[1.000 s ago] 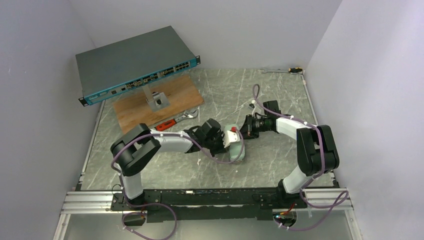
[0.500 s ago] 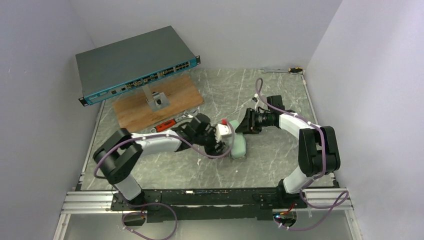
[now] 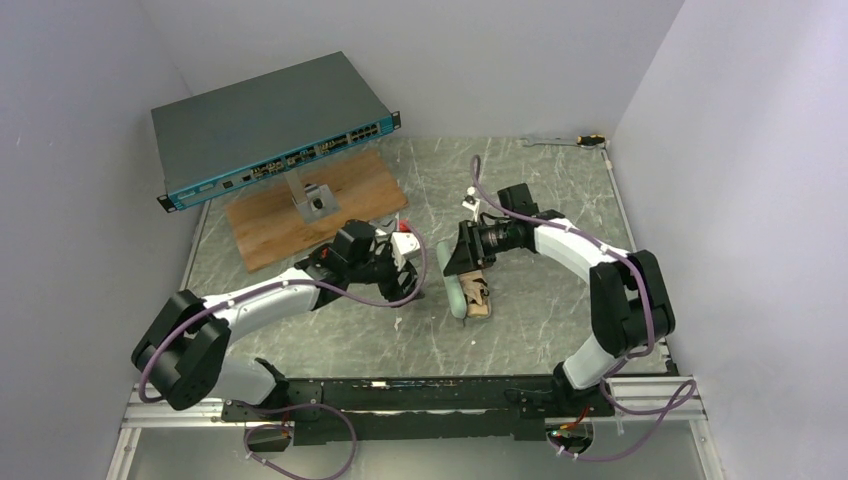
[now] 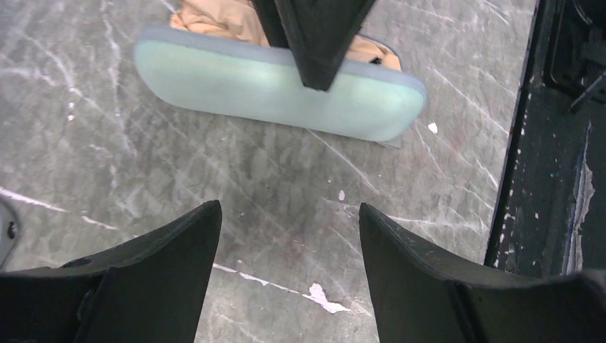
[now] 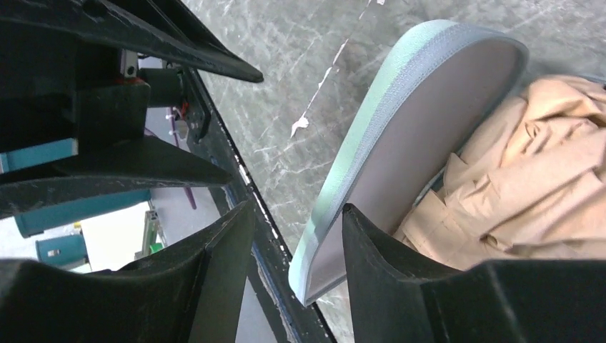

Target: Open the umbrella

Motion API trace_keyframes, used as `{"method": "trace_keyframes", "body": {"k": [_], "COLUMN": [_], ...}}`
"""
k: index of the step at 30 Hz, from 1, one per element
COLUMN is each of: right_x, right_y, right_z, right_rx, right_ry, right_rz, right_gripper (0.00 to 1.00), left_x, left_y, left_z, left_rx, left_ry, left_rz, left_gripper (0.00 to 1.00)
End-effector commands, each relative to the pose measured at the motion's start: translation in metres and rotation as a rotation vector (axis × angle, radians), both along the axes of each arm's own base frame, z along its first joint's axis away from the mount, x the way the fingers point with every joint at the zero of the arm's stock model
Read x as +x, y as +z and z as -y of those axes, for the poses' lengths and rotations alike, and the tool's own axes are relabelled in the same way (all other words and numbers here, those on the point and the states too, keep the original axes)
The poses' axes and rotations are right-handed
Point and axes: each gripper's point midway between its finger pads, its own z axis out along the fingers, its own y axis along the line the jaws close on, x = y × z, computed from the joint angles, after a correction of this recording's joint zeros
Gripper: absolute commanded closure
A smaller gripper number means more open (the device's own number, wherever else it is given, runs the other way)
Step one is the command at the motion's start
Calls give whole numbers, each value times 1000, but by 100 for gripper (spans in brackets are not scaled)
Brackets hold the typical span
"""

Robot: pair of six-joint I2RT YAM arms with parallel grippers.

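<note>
My left gripper should take the flap's edge (image 3: 448, 281), because my right gripper is at the sleeve's raised flap (image 3: 457, 299). This will free my right gripper to take the umbrella.
The umbrella (image 3: 481, 298) is a folded tan bundle lying in a pale mint sleeve (image 3: 457, 296) on the marble table. In the right wrist view the tan fabric (image 5: 529, 179) sits behind the sleeve's raised flap (image 5: 400, 136). My right gripper (image 3: 454, 268) hovers at the sleeve's far end, open; the flap's edge stands between its fingers by the right-hand one, unclamped (image 5: 296, 207). My left gripper (image 3: 408, 272) is a short way left of the sleeve, open and empty (image 4: 289, 206). The left wrist view shows the sleeve (image 4: 279, 86) ahead, with tan fabric (image 4: 214, 21) behind it.
A network switch (image 3: 270, 125) on a stand rises over a wooden board (image 3: 345, 190) at the back left. A red-handled wrench (image 3: 345, 245) lies just behind my left arm. Another wrench (image 3: 565, 142) lies at the back right. The black rail (image 3: 400, 400) borders the near edge.
Both grippers have opened. My left arm has drawn back to the left, away from the sleeve. My right gripper has shifted left over the sleeve, whose flap is up and shows the tan umbrella.
</note>
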Motion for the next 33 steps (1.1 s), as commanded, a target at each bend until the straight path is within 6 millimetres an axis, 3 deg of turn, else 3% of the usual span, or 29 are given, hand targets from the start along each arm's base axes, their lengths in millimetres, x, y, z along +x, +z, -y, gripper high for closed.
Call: {"method": "trace_keyframes", "body": {"k": [1, 10, 13, 15, 17, 25, 33], "right_x": [2, 0, -1, -5, -11, -33, -44], "right_y": [1, -27, -18, -8, -5, -34, -35], "right_z": [-12, -36, -44, -50, -54, -51, -46], "right_rx": [22, -40, -35, -23, -21, -74, -84], "right_ry": [60, 157, 183, 202, 219, 307, 338], "right_rz": [0, -36, 6, 31, 39, 76, 135], "right_gripper": [48, 21, 15, 1, 0, 0, 0], "left_x": [4, 13, 17, 18, 17, 35, 58], "left_y": [27, 30, 27, 26, 24, 15, 15], "left_z": [0, -11, -24, -31, -36, -46, -19], "left_rx": [-88, -137, -149, -160, -163, -152, -161], "left_ry": [25, 129, 183, 212, 231, 371, 371], "left_rz": [12, -60, -106, -122, -127, -196, -328], "left_gripper": [25, 26, 27, 27, 27, 25, 25]}}
